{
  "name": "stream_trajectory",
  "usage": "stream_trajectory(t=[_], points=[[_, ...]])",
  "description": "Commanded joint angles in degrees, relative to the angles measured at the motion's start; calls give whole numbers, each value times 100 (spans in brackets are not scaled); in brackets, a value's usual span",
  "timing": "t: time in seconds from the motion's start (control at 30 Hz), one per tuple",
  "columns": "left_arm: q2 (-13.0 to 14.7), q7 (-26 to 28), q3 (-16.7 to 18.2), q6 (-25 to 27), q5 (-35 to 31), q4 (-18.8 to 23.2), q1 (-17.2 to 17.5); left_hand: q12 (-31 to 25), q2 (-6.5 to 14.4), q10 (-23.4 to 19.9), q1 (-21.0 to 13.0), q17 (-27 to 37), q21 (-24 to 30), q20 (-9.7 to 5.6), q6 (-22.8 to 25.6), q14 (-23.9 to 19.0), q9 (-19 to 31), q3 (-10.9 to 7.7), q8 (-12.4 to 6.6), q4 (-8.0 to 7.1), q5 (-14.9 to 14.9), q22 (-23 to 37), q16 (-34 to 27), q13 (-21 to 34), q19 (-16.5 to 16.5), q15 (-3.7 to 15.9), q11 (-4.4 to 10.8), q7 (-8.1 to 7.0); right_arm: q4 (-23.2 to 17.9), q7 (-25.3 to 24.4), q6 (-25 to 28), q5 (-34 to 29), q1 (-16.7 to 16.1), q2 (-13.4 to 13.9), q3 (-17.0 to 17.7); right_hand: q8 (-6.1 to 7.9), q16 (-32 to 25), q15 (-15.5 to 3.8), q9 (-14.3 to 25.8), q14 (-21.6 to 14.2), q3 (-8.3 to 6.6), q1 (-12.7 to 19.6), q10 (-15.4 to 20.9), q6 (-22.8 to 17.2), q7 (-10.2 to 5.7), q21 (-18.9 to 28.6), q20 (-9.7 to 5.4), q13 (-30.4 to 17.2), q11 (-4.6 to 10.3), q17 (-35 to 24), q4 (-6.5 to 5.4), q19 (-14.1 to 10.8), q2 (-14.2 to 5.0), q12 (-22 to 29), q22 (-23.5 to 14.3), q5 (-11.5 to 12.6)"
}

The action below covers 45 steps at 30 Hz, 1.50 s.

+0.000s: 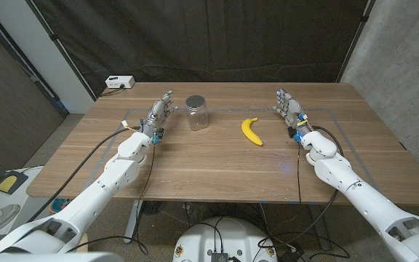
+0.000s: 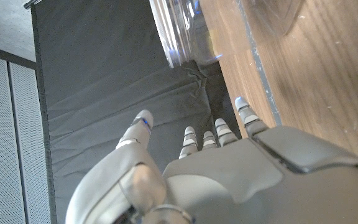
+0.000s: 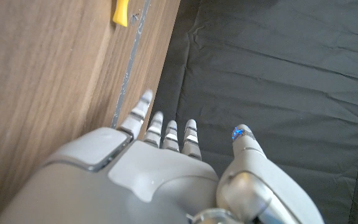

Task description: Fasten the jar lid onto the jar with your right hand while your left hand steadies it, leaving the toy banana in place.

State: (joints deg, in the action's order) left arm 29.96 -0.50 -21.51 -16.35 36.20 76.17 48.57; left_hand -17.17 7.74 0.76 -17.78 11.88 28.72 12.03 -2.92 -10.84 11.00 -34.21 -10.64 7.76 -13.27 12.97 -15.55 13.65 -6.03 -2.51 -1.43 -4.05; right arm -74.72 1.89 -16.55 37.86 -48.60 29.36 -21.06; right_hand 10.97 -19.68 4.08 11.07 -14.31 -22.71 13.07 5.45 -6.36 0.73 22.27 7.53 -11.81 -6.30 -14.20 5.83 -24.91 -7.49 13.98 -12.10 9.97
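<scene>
I expect the jar (image 1: 198, 119) to tip together with the lid when I turn the lid with my right gripper, because the lid (image 1: 195, 102) sits level and close over the jar's opening.
A clear glass jar (image 1: 197, 113) stands upright on the wooden table (image 1: 217, 164), with a lid on its top; whether the lid is fastened I cannot tell. My left hand (image 1: 159, 115) stands just to the jar's left, fingers spread, a small gap between them and the glass. In the left wrist view the jar (image 2: 185, 31) sits beyond my left hand (image 2: 229, 174). The yellow toy banana (image 1: 252, 131) lies to the right of the jar. My right hand (image 1: 289, 109) is to the banana's right, fingers apart, holding nothing. The right wrist view catches the banana's tip (image 3: 122, 12) beyond my right hand (image 3: 160, 174).
A white power box (image 1: 118, 82) sits at the table's far left corner. Thin tape lines (image 1: 326, 110) mark a rectangle on the wood. Black curtain hangs behind the table. Cables run along both forearms.
</scene>
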Motion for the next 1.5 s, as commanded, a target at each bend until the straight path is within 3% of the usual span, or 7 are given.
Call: stream_trajectory(t=[0.03,0.07,0.13,0.37,0.6,1.13,1.5], points=[[261,269,-147,364,-456,280,-31,-569,-690,-522,161,203,161,-54,-417,-326,17,464,-37,110,314,130,-48,363,10,105,-6,26,-185,163,254,-47,-60,238,-64,-15,79,64,10,174,143,-129,166,403,-68,71,139,-77,-83,-226,63,236,297,26,-81,13],[298,291,-178,383,-541,302,-46,-530,-826,-318,126,160,72,-110,-445,-22,17,530,-40,138,298,111,130,388,237,80,28,72,-196,151,254,-56,-63,241,-65,-12,244,62,9,471,214,-155,11,495,-124,-112,216,-68,-37,-189,101,674,418,-67,-30,29],[354,341,-227,400,-695,333,-73,-450,-1015,-35,46,96,-66,-227,-542,359,21,619,-37,161,247,69,341,409,555,30,-8,131,-177,172,213,-45,-64,227,-59,-8,384,79,6,715,254,-146,-159,561,-125,-260,264,-60,6,-140,133,983,472,-156,22,48],[646,408,-365,608,-1167,522,-174,-213,-1420,514,-475,-34,-269,-451,-715,1135,28,750,-89,235,90,-41,535,395,890,-3,58,256,-215,74,146,-64,-111,206,-27,-3,506,155,4,939,284,-124,-253,605,-147,-382,275,-55,-8,-97,161,1211,507,-199,64,58],[1063,140,-637,1191,-1671,790,-474,80,-1583,951,-1191,-124,-487,-591,-598,1831,28,825,-188,224,-98,-140,553,295,1171,1,391,189,-140,88,48,-14,-149,141,-3,10,510,178,3,943,288,-134,-248,584,-161,-404,279,-55,-18,-95,146,1243,481,-196,73,59],[1412,-713,-1316,2006,-2666,1004,-1331,276,-1821,1191,-2058,-175,-746,-505,-1229,2189,55,1118,-31,233,-538,-226,528,189,1352,18,554,-11,-74,-4,-124,91,-308,25,81,33,496,202,2,913,315,-203,-219,537,-161,-426,276,-54,-31,-102,94,1251,439,-184,88,59],[1305,-951,-1521,2032,-2989,839,-1619,118,-1783,646,-2587,-197,-744,-617,-787,1614,71,1406,-264,200,-725,-249,383,111,919,362,699,-129,-32,-140,-350,50,-380,-73,132,37,467,185,2,848,343,-277,-184,525,-158,-431,276,-54,-33,-110,45,1228,418,-171,97,58]])
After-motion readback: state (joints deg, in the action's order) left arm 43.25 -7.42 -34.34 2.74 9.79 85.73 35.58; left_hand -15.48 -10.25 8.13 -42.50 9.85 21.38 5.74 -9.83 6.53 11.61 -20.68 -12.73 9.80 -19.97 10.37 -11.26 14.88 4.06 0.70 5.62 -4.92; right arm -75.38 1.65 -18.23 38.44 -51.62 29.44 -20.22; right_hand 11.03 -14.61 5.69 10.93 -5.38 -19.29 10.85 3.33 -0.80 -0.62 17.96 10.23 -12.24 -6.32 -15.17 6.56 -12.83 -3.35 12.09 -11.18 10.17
